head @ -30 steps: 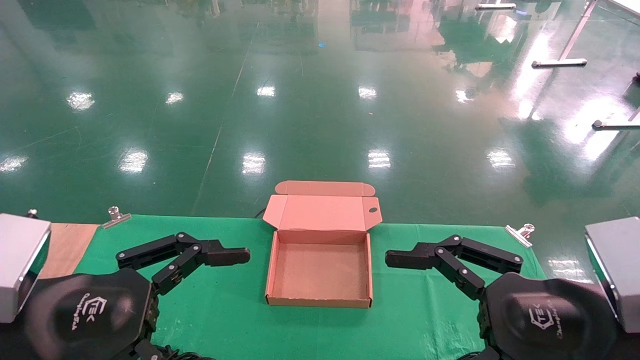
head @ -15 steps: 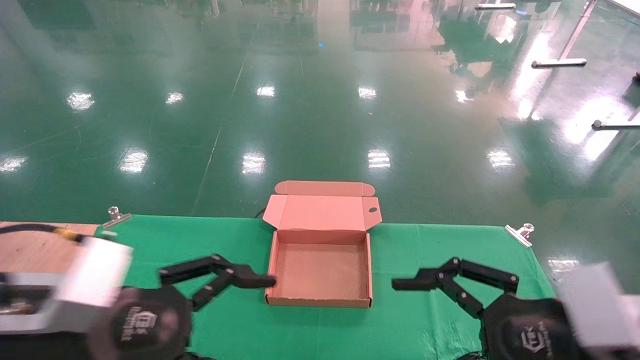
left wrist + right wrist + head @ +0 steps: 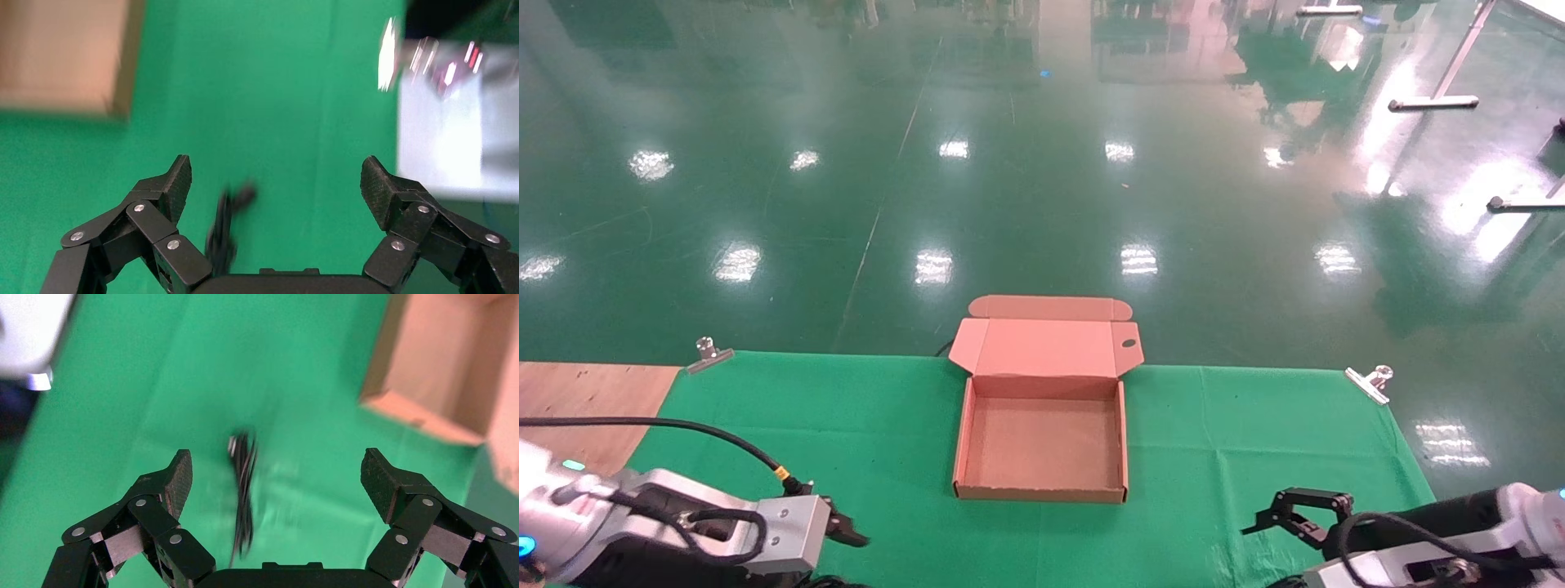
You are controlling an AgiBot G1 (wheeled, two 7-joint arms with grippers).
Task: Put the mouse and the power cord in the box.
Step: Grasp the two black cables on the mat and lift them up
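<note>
The power cord [image 3: 222, 236] is in a narrow bundle, with its plug end [image 3: 246, 193] close. So the power cord will stay together when I pick it up.
The box [image 3: 1042, 441] lies open in the middle of the green cloth, its lid [image 3: 1046, 347] folded back and its tray bare. My left gripper [image 3: 846, 535] is low at the near left, and in its wrist view it [image 3: 275, 177] stands open over the cloth. A blurred black shape [image 3: 227, 223] lies near one finger; I cannot tell if it is the mouse. My right gripper [image 3: 1291, 514] is low at the near right, also open [image 3: 275, 471]. The mouse's cable [image 3: 243, 490], a thin black bundle, lies on the cloth beneath it. A box corner [image 3: 440, 361] shows farther off.
Metal clips [image 3: 708, 353] [image 3: 1369, 382] pin the cloth at the far corners. Bare wooden tabletop [image 3: 592, 400] shows at the left. A black arm cable [image 3: 682, 429] arcs over the left side. The table's far edge runs behind the box.
Both arms have pulled back from beside the box toward the near table edge and dropped low. Both grippers stay open. The box has not moved.
</note>
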